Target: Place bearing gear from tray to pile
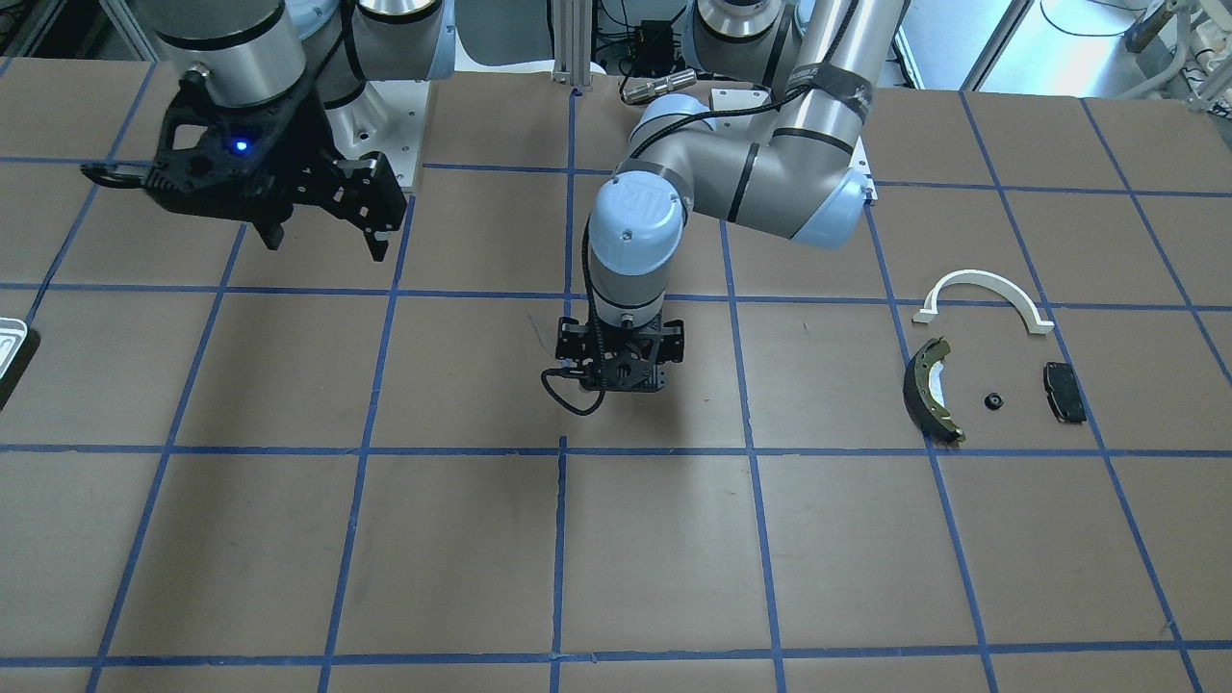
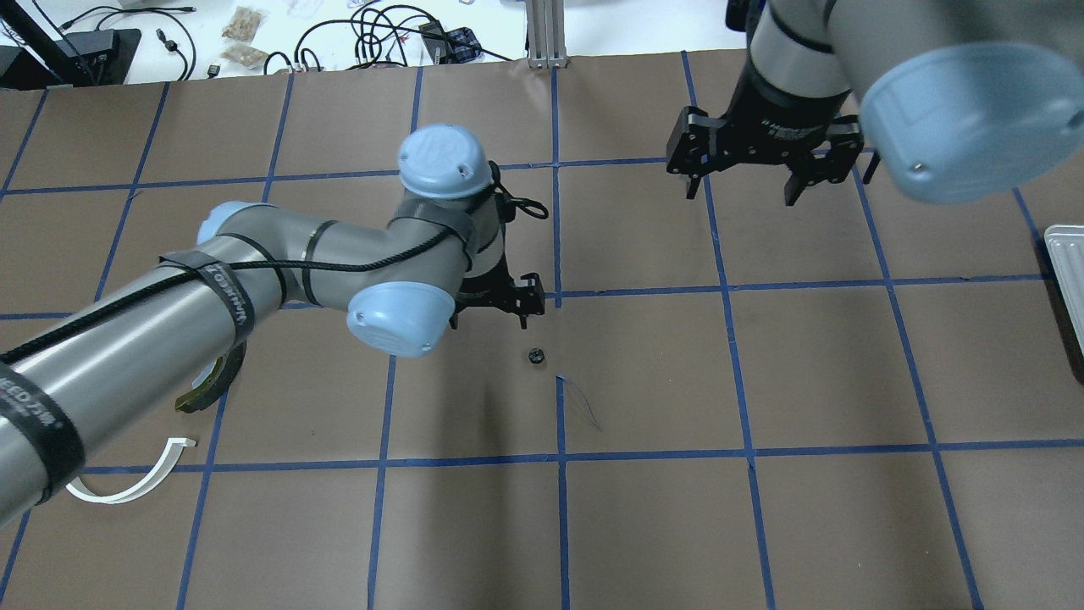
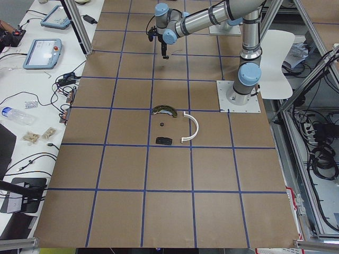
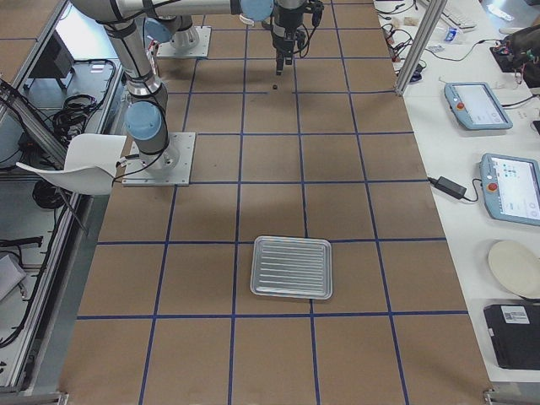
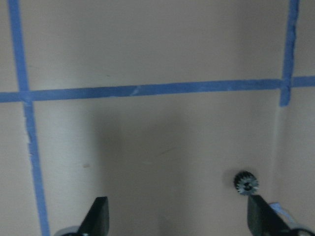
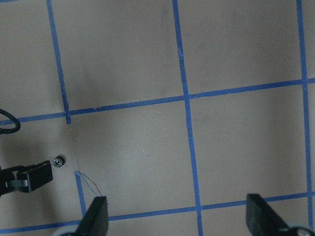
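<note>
My right gripper is far from the pile, so my left gripper should move over the bearing gear, grab it and take it to the pile.
The bearing gear [image 2: 534, 355], small, dark and toothed, lies on the brown table near its middle, outside the tray and apart from the pile. In the left wrist view the gear [image 5: 245, 183] sits just beyond one fingertip, not between the fingers. My left gripper [image 5: 179, 223] is open and empty, low over the table [image 1: 621, 380]. My right gripper [image 2: 741, 182] is open and empty, held high. The silver ridged tray [image 4: 291, 267] looks empty. The pile holds a white arch [image 1: 987, 289], a brake shoe [image 1: 929, 385] and a black pad [image 1: 1064, 390].
A small black round part [image 1: 992, 400] lies in the pile between shoe and pad. Blue tape lines grid the table. My left arm [image 2: 254, 288] stretches over the pile side and hides part of it from overhead.
</note>
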